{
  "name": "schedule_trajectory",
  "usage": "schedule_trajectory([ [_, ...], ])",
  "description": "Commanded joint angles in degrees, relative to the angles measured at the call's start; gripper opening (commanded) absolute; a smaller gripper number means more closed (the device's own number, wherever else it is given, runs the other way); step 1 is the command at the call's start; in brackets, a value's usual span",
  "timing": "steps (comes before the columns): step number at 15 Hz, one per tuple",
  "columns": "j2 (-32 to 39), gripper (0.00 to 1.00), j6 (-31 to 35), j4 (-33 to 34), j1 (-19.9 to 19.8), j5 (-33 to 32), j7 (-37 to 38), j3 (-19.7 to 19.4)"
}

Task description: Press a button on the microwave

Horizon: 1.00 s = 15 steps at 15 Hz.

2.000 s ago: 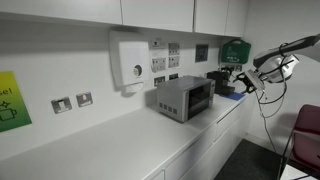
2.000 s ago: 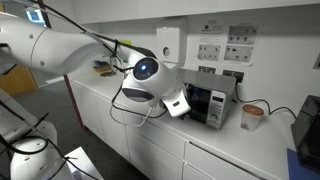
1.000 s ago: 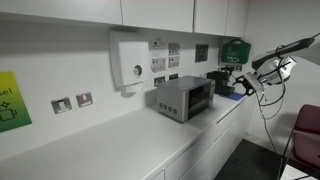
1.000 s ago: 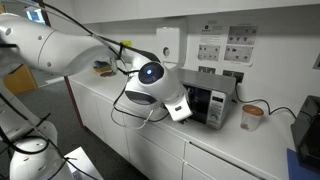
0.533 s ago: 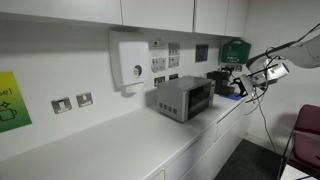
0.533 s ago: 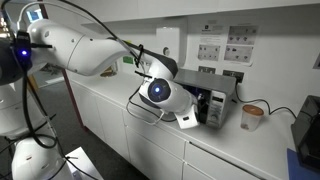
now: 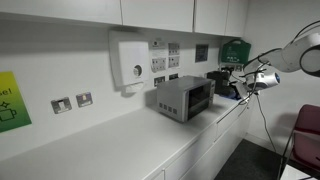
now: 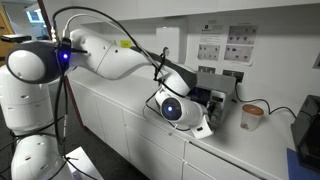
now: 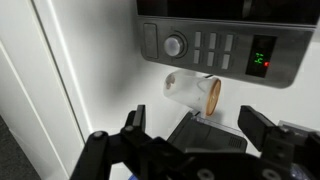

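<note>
The fingers of my gripper are wide open and still a short way off the microwave's control strip (image 9: 245,45), so next I move ahead toward the grey buttons (image 9: 211,50) and close the fingers before I press.
The microwave (image 7: 184,97) is a small grey box on the white counter. In an exterior view only its right part (image 8: 222,98) shows behind my wrist. In the wrist view its control strip (image 9: 210,45) fills the top, with a round dial, several grey buttons and a green display. My gripper (image 9: 198,130) is open and empty, its black fingers (image 9: 135,128) spread a short way in front of the strip and not touching it. In both exterior views the gripper (image 7: 240,82) (image 8: 205,122) hovers close to the microwave's front.
A clear plastic tub (image 8: 252,116) with an orange-brown lid stands right of the microwave and shows in the wrist view (image 9: 190,90). A black appliance (image 7: 222,80) sits behind. A white wall box with a round window (image 7: 130,62) and sockets hang above the counter (image 7: 120,140).
The arm has swung in toward the microwave's front over the last two seconds. The gripper is now much closer to it. The fingers stay open.
</note>
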Motion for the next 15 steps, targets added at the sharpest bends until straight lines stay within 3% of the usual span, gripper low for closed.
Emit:
schedule_trajectory([
  [1, 4.1, 1.0, -0.8, 2.7, -0.5, 1.5, -10.7, -0.1],
  [4, 5.4, 1.0, -2.8, 3.5, -1.3, 5.1, -20.2, 0.0],
  [6, 5.0, 1.0, -5.4, 4.6, -2.1, 15.5, -26.1, 0.0],
  [9, 5.0, 1.0, -9.6, 5.0, -3.0, 24.1, -28.9, -0.5],
  [10, 4.8, 1.0, -10.3, 5.0, -5.0, 25.2, -29.2, 1.3],
  [15, 4.3, 1.0, -14.7, 3.6, -6.6, 25.7, -28.0, 1.6],
])
